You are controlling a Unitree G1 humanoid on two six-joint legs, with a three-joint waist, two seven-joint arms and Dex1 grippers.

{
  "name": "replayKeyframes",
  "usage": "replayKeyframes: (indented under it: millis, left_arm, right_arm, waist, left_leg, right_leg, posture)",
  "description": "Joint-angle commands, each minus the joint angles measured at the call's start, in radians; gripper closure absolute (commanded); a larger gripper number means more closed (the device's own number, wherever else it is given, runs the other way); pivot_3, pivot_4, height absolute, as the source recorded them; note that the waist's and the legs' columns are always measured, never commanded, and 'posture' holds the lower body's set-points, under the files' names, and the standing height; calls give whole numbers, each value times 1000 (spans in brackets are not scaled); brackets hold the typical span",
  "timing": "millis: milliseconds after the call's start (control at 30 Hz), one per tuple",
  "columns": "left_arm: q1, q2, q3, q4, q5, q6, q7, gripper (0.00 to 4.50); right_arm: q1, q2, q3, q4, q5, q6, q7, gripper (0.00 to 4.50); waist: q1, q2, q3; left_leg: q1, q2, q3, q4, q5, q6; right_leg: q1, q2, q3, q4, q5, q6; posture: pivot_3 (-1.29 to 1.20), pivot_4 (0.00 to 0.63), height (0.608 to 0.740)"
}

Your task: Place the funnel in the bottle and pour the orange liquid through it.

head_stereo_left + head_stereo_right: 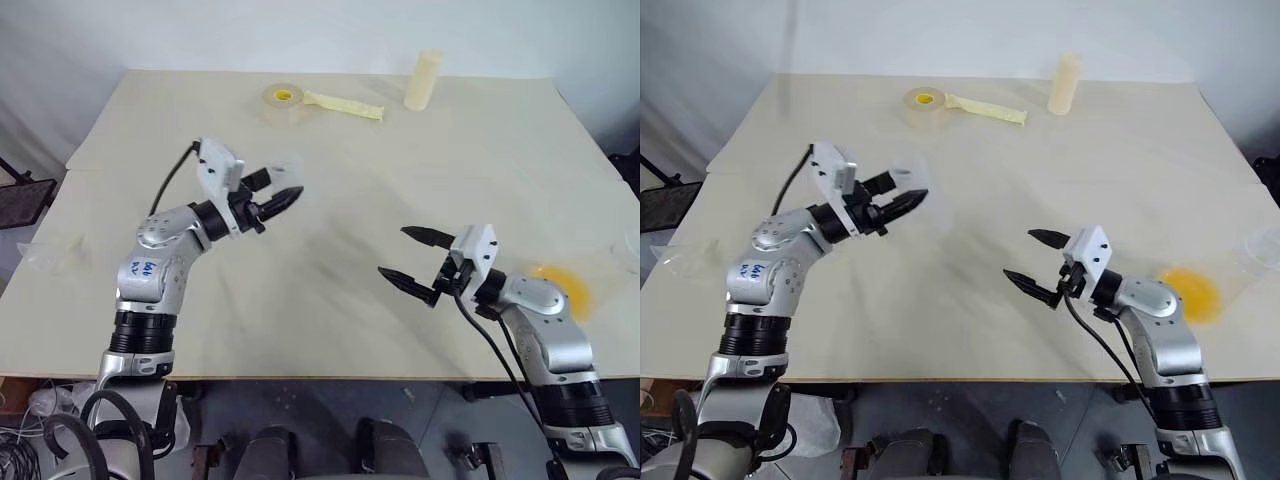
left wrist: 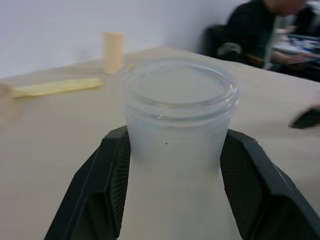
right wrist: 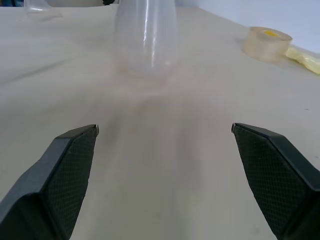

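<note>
The bottle's opening faces up and the middle of the table is clear, so the left gripper keeps going there and lets go of the bottle standing up.
My left gripper is shut on the neck of the clear bottle, which stands upright with its threaded mouth open at the top. The bottle's body shows faintly over the left-middle of the table. My right gripper stands open and empty to the bottle's right, its fingers pointing toward it. The orange liquid shows as a yellow-orange patch by my right forearm, near the table's right edge. A small clear plastic piece, the funnel, lies at the table's left edge.
At the back of the table are a tape roll with a yellow strip and a cream cylinder. A clear container sits at the right edge. A person sits beyond the table.
</note>
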Motion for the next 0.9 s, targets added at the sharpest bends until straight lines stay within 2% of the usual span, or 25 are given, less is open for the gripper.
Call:
replayKeyframes:
  millis: [33,300,467,900]
  left_arm:
    - [-27,-12,-40,7,-5,-65,-107,2207]
    - [-71,-47,-128,110,54,-159,-233,2207]
    - [-138,-75,-199,180,113,-186,-286,2207]
    - [-211,-143,-208,325,188,-249,-269,2207]
  right_arm:
    - [42,-27,-38,-77,32,2,16,0]
    - [139,-79,-70,-174,83,57,44,0]
    - [168,-104,-95,-168,81,45,57,0]
    - [180,-82,-90,-169,59,16,30,0]
  waist:
    - [0,0,0]
    - [13,0,0]
    - [27,0,0]
    - [28,0,0]
  left_leg:
    - [0,0,0,0,0,0]
    - [-1,0,3,1,0,0]
    - [-2,-1,3,2,0,1]
    - [-2,-1,3,2,0,1]
  right_leg:
    - [0,0,0,0,0,0]
    - [-2,0,1,0,0,0]
    - [-2,0,1,0,0,0]
    - [-2,-1,1,0,0,0]
  posture:
    - [0,150,740]
    - [0,150,740]
    - [0,150,740]
    - [0,150,740]
